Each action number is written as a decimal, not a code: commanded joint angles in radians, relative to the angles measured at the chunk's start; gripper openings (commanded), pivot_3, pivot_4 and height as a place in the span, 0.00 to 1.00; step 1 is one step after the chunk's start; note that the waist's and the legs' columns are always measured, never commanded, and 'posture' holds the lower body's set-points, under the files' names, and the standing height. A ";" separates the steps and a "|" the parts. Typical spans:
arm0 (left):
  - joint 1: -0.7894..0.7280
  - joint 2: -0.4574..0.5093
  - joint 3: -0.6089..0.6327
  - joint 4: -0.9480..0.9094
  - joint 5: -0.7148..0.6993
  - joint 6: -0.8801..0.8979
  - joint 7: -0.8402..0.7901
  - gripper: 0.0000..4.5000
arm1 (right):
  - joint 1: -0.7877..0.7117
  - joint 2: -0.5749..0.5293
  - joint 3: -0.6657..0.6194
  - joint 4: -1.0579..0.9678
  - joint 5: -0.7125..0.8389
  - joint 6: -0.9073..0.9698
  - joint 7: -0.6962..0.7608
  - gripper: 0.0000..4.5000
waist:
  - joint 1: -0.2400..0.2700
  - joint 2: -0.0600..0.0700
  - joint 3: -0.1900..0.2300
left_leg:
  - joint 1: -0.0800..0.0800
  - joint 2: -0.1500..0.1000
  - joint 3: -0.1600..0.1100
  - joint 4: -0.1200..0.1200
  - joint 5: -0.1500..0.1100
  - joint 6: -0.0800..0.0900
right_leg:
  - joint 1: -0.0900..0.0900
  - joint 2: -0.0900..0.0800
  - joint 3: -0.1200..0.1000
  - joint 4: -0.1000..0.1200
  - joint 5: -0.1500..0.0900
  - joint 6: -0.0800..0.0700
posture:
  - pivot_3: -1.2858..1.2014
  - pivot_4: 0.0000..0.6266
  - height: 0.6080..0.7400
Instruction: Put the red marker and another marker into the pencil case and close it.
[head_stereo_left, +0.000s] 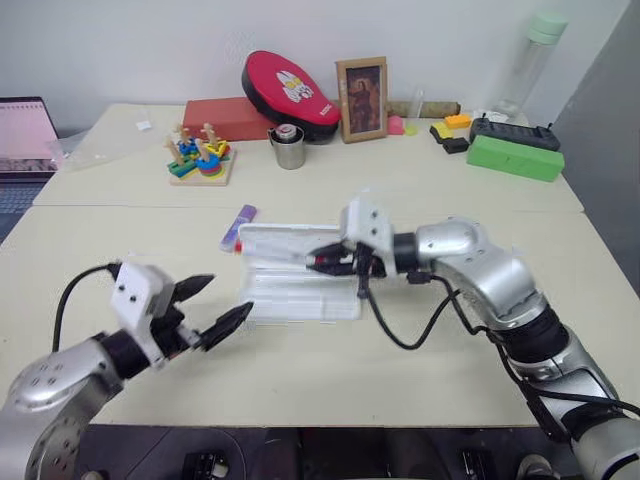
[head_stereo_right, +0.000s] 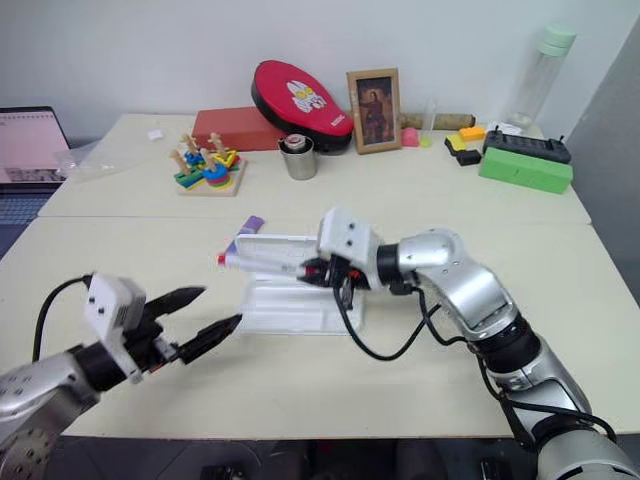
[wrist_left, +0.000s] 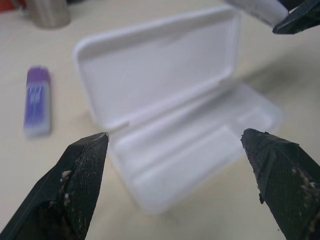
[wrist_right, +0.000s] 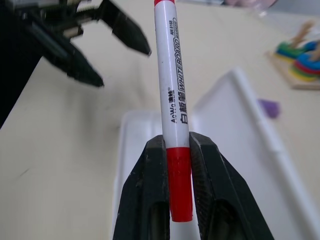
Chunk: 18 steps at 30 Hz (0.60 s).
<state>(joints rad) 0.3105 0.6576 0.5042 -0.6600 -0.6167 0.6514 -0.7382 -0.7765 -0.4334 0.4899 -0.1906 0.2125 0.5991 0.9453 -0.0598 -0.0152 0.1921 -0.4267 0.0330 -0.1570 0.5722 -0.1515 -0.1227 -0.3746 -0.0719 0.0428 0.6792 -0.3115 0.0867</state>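
My right gripper is holding the red marker (head_stereo_right: 260, 265) so that it hangs level along the empty tray's long side. It should keep going down until the marker's body is inside the tray (head_stereo_right: 292, 309).
The white pencil case (head_stereo_left: 300, 298) lies open on the table, tray toward me and lid (wrist_left: 160, 75) tilted up behind it. My right gripper (wrist_right: 177, 142) is shut on the red end of the red marker (wrist_right: 170, 75), holding it about level above the case; its white barrel (head_stereo_right: 265, 262) points to the left. The light-purple highlighter (head_stereo_left: 238, 228) lies on the table just left of the lid. My left gripper (head_stereo_left: 215, 305) hangs open and empty at the case's near left corner, and its black fingers (wrist_right: 120, 27) show past the marker.
At the back of the table stand a wooden stacking toy (head_stereo_left: 200, 155), a metal cup (head_stereo_left: 289, 147), a red box (head_stereo_left: 228, 118), a red pouch (head_stereo_left: 290, 92), a framed picture (head_stereo_left: 362, 98) and a green block (head_stereo_left: 515, 157). A laptop (head_stereo_left: 25, 135) sits far left.
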 joint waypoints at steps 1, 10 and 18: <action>0.054 0.000 0.054 -0.022 0.018 -0.076 -0.024 1.00 | -0.021 0.016 0.074 0.060 -0.091 -0.061 0.006 0.06 | 0.008 0.000 0.000 | 0.000 0.000 0.000 0.000 0.000 0.000 | 0.000 0.000 0.000 0.000 -0.001 -0.002 | 0.52 0.24 1.00; 0.073 -0.009 0.022 -0.046 0.002 -0.097 0.013 1.00 | -0.061 0.102 0.095 0.270 -0.192 -0.167 -0.001 0.06 | 0.006 -0.001 0.000 | 0.000 0.000 0.000 -0.001 0.000 0.000 | 0.000 0.000 0.000 0.000 0.003 0.002 | 0.52 0.24 1.00; 0.036 0.000 0.003 -0.049 -0.007 -0.091 0.041 1.00 | -0.047 0.107 0.078 0.293 -0.213 -0.153 0.011 0.06 | 0.006 -0.001 0.000 | 0.000 0.000 0.000 -0.001 0.000 0.000 | 0.000 0.000 0.000 0.000 0.003 0.002 | 0.52 0.24 1.00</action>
<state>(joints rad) 0.3596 0.6497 0.5122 -0.6764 -0.6128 0.5741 -0.7072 -0.8124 -0.3295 0.5982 0.1278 0.0023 0.4455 0.9455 -0.0538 -0.0158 0.1917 -0.4266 0.0331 -0.1570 0.5709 -0.1516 -0.1229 -0.3749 -0.0719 0.0426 0.6794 -0.3089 0.0883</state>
